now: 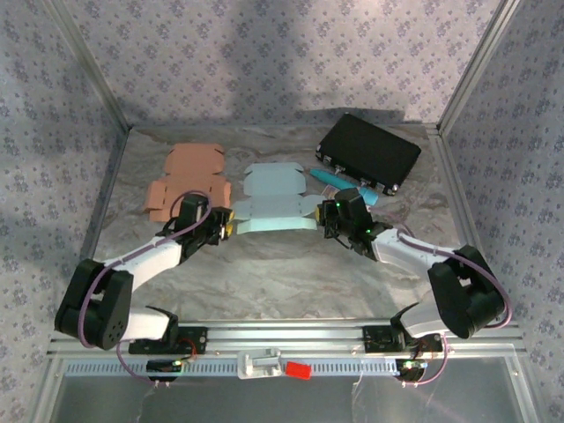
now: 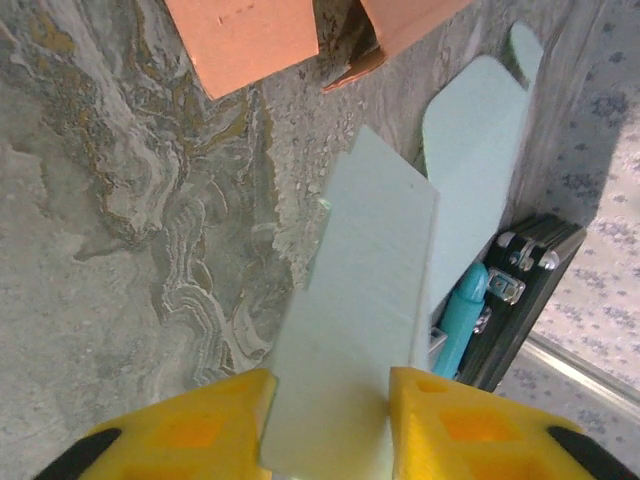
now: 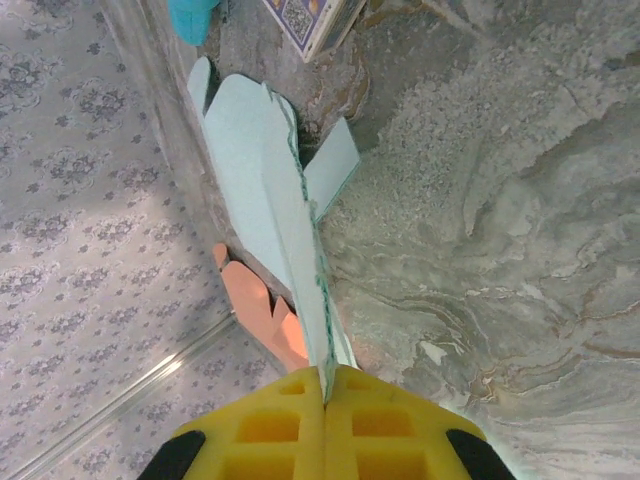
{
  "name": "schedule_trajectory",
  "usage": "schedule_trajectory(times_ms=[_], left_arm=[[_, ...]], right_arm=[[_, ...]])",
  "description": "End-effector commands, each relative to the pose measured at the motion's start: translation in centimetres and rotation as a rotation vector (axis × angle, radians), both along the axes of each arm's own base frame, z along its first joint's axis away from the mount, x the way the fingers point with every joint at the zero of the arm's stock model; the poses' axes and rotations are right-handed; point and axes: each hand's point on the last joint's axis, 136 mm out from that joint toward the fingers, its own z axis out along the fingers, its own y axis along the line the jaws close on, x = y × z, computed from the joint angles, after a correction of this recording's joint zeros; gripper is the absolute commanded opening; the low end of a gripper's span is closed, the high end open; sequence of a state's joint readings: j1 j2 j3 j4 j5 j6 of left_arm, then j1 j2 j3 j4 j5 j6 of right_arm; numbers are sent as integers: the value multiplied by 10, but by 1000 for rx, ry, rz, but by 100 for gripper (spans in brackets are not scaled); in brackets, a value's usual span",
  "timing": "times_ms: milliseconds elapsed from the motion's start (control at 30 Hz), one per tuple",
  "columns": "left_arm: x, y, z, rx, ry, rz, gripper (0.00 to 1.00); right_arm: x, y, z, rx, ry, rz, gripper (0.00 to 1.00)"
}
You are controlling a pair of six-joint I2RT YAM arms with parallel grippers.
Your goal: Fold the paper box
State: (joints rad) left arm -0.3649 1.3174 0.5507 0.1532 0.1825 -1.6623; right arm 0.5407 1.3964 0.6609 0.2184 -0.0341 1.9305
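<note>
The light blue box's lid (image 1: 274, 180) faces away toward the back, so I should grip the front flap (image 1: 278, 225) with my right gripper, raise the box and turn it around.
The light blue paper box (image 1: 273, 198) lies mostly flat in the middle of the table. My left gripper (image 1: 225, 227) is at its left edge. In the left wrist view a raised flap of the box (image 2: 370, 280) stands between the yellow fingers (image 2: 200, 430), which are apart, so the left gripper (image 2: 330, 420) is not shut on it. My right gripper (image 1: 328, 216) is at the box's right edge. In the right wrist view it (image 3: 323, 385) is shut on the thin edge of the box (image 3: 255, 150), which rises on edge from the fingers.
An orange flat box blank (image 1: 189, 176) lies at the back left, close to the blue one. A black case (image 1: 370, 152) sits at the back right with a teal object (image 1: 339, 182) beside it. Patterned walls and metal frame posts enclose the table.
</note>
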Motion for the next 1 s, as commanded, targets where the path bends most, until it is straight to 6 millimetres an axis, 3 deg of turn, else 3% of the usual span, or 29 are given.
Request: schedule_trajectory(times_ms=[0, 200, 300, 433, 500, 633, 767, 867, 967], left_arm=[[5, 5, 15, 0, -40, 27, 27], [5, 4, 18, -12, -32, 30, 2], [8, 4, 26, -36, -30, 55, 0], [12, 3, 42, -92, -19, 120, 0], [15, 1, 49, -118, -19, 142, 0], [16, -7, 55, -157, -2, 176, 0], [16, -14, 61, -174, -7, 180, 0], [17, -18, 64, -179, -9, 175, 0], [17, -21, 64, -183, -7, 169, 0]], right_arm=[[-3, -1, 10, 16, 4, 2, 0], [-2, -1, 15, 22, -4, 6, 0], [-2, 0, 23, 2, -18, 42, 1], [-16, -2, 47, -68, -51, 98, 40], [-30, -7, 57, -117, -66, 106, 54], [-56, -7, 71, -126, -149, 81, 69], [-73, 25, 69, -63, -213, 83, 73], [-68, 52, 71, -22, -267, 108, 71], [-59, 67, 67, -25, -291, 123, 70]])
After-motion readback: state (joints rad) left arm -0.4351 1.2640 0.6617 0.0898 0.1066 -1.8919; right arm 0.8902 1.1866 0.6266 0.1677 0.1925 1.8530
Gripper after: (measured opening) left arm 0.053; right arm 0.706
